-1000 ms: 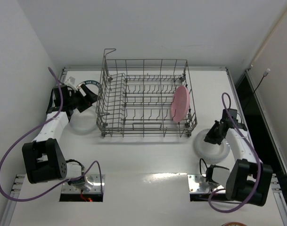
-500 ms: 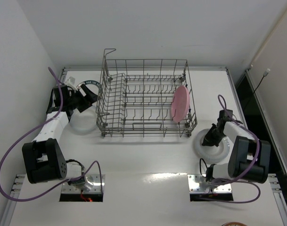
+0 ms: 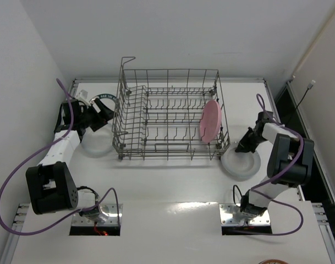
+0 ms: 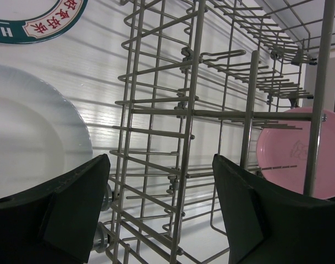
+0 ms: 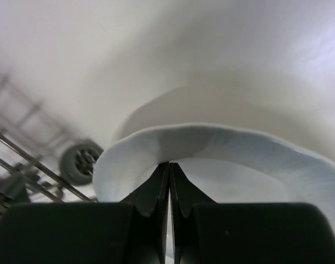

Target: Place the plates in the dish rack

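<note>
My right gripper is shut and pressing its fingertips against the inside of the whitish plate's rim next to the dish rack, so it should keep pushing the plate outward over the table a little, then open.
The grey wire dish rack stands at the table's back middle, with the pink plate upright in its right end. A whitish plate lies left of the rack, and the lettered-rim plate lies behind it, partly hidden by my left arm. My left gripper is open and empty beside the rack's left wall. It sees the whitish plate, the lettered rim and the pink plate. My right gripper is shut, its tips against the rim of the second whitish plate.
A rack wheel sits close to the left of the right plate. White walls enclose the table on the left, back and right. The arm bases and metal brackets sit at the near edge.
My right gripper has moved toward the rack's right front corner, and the whitish plate under it has slid that way too. The left arm has not moved.
</note>
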`<state>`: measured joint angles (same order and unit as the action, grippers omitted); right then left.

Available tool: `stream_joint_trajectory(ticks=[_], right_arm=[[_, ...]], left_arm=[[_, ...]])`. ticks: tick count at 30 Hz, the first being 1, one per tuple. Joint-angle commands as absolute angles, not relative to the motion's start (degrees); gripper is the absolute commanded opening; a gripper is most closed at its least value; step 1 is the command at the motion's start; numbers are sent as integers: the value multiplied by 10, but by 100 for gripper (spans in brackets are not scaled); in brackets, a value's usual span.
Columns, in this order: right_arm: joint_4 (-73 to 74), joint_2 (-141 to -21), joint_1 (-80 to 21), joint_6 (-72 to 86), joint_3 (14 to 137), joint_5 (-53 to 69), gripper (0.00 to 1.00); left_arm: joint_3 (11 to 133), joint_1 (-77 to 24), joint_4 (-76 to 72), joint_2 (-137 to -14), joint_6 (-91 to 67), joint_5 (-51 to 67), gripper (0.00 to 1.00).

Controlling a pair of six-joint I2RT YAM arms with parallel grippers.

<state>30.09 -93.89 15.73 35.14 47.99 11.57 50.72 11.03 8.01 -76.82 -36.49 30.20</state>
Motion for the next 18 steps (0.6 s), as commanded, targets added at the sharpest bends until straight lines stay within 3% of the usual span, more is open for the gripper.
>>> stream_joint_trajectory(ticks=[1, 13, 18], right_arm=[[281, -968, 170, 356, 544, 122, 0], [305, -1082, 187, 345, 742, 127, 2], [279, -950, 187, 339, 635, 104, 9]], left_arm=[[519, 105, 72, -759, -362, 333, 73], [519, 105, 72, -765, -362, 333, 73], [519, 105, 72, -765, -362, 333, 73]])
